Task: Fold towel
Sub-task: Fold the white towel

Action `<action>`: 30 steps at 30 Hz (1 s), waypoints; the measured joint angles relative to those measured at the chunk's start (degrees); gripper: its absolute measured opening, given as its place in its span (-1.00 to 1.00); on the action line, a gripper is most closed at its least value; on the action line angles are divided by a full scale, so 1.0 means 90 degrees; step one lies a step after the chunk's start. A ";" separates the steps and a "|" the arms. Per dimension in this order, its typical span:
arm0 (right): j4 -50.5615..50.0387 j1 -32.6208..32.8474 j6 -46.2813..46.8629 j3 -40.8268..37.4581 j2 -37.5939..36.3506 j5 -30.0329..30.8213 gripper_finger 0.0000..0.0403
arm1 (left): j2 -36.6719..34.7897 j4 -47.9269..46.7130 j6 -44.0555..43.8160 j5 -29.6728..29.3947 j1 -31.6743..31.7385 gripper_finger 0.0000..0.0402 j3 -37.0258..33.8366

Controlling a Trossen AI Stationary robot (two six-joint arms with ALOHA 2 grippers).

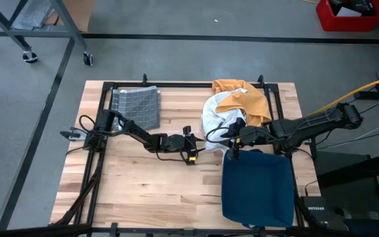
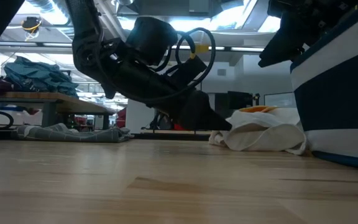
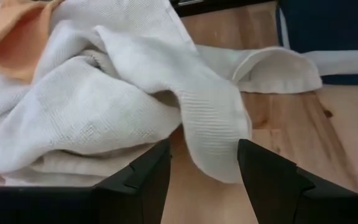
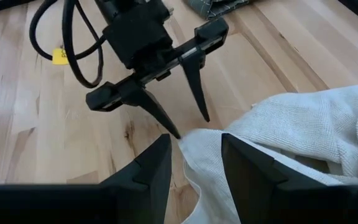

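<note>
The white towel (image 1: 213, 120) will come loose and leave the orange one behind when the robot lifts, because the orange towel (image 1: 247, 102) hangs loosely over one end.
A crumpled white towel (image 1: 217, 115) lies on the wooden table at the far right, with an orange towel (image 1: 243, 99) lying partly on it. My left gripper (image 3: 204, 180) is open and low at the towel's near-left corner. One narrow flap of that corner (image 3: 216, 143) lies on the wood between its fingers. My right gripper (image 4: 196, 168) hangs open above the table (image 2: 278, 50), over the same corner, with nothing in it. My left gripper comes at the towel slanting down from the table's left, its fingers on either side of the corner flap (image 3: 219, 155). In the right wrist view one fingertip (image 4: 176, 133) stands at the flap's edge. Whether it touches the cloth I cannot tell.
A folded grey checked towel (image 1: 137, 106) lies at the far left. A dark blue container (image 1: 258, 187) stands at the near right, close beside my right arm. Bare wood (image 1: 150, 184) stretches across the near left and middle.
</note>
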 joint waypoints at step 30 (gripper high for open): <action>0.0017 0.0000 0.0015 0.0000 0.0000 0.0000 -0.29 | 0.0719 -0.0046 -0.0108 -0.0794 -0.0026 -0.26 0.0663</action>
